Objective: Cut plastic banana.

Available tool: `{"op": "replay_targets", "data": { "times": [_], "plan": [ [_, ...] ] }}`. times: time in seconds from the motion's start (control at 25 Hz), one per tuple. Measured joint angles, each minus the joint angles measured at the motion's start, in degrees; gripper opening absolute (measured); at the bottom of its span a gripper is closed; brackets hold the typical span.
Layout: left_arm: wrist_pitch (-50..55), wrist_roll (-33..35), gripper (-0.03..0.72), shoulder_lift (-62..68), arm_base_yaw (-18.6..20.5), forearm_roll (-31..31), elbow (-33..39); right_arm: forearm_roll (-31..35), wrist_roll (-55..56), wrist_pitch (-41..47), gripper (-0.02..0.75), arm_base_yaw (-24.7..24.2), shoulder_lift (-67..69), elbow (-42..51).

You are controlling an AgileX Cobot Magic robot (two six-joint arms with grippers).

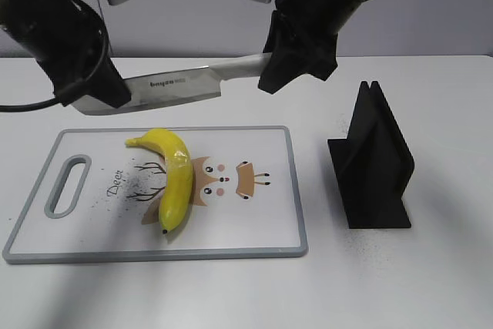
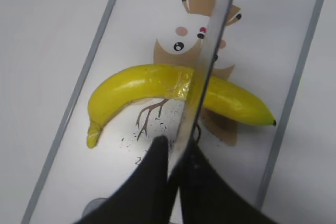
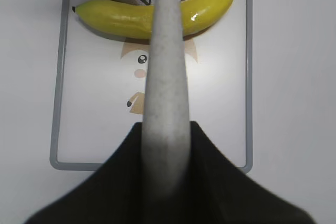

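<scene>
The knife's blade (image 1: 173, 88) is gripped by my left gripper. My left gripper should open and move away before my right gripper carries the knife to the black stand (image 1: 373, 161).
The yellow plastic banana (image 1: 176, 177) lies whole on the white cutting board (image 1: 254, 225), left of the deer print. A knife (image 1: 181, 85) hangs level above the board's far edge. My right gripper (image 1: 271, 59) is shut on its pale handle (image 3: 167, 77). My left gripper (image 1: 115, 96) is shut on the blade's tip end (image 2: 202, 85). In the left wrist view the blade crosses over the banana's (image 2: 142, 85) middle seam. In the right wrist view the handle points at the banana (image 3: 121, 19).
A black knife stand (image 1: 373, 163) sits on the table right of the board. The board has a grey rim and a handle slot (image 1: 68, 185) at its left end. A black cable (image 1: 23, 105) trails at far left.
</scene>
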Motion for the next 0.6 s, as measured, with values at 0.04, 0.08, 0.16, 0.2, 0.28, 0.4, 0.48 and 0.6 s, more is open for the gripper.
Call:
{"op": "replay_targets", "data": {
  "times": [0.04,0.08,0.16,0.2,0.28,0.4,0.48,0.6],
  "plan": [
    [-0.8,-0.41,0.041,0.14,-0.14,0.05,0.83,0.05,0.0,-0.5,0.16,0.0,0.0,0.53],
    [-1.96,-0.56,0.041,0.34,-0.27,-0.02,1.78,0.12,-0.12,-1.27,0.16,0.0,0.0,1.62],
    [-4.61,-0.63,0.041,0.51,-0.52,-0.5,4.79,0.47,-0.68,-3.86,0.16,0.1,0.0,4.83],
    [-6.44,-0.63,0.041,0.66,-0.77,-0.57,6.53,0.75,-1.05,-5.88,0.16,0.17,0.0,6.56],
    [-11.24,-0.54,0.041,1.43,-1.27,-0.44,10.09,0.91,-1.77,-11.6,0.162,0.34,0.02,11.54],
    [-21.53,0.26,0.043,4.63,-2.22,-0.5,14.77,1.51,-3.39,-22.1,0.173,0.8,1.65,17.93],
    [-26.27,0.47,0.045,8.79,-2.89,-0.61,16.16,1.53,-4.52,-25.98,0.173,0.92,4.81,19.59],
    [-26.95,0.66,0.051,11.18,-3.16,-0.48,15.58,0.95,-4.98,-26.8,0.175,0.65,7.48,19.57]
  ]
}}
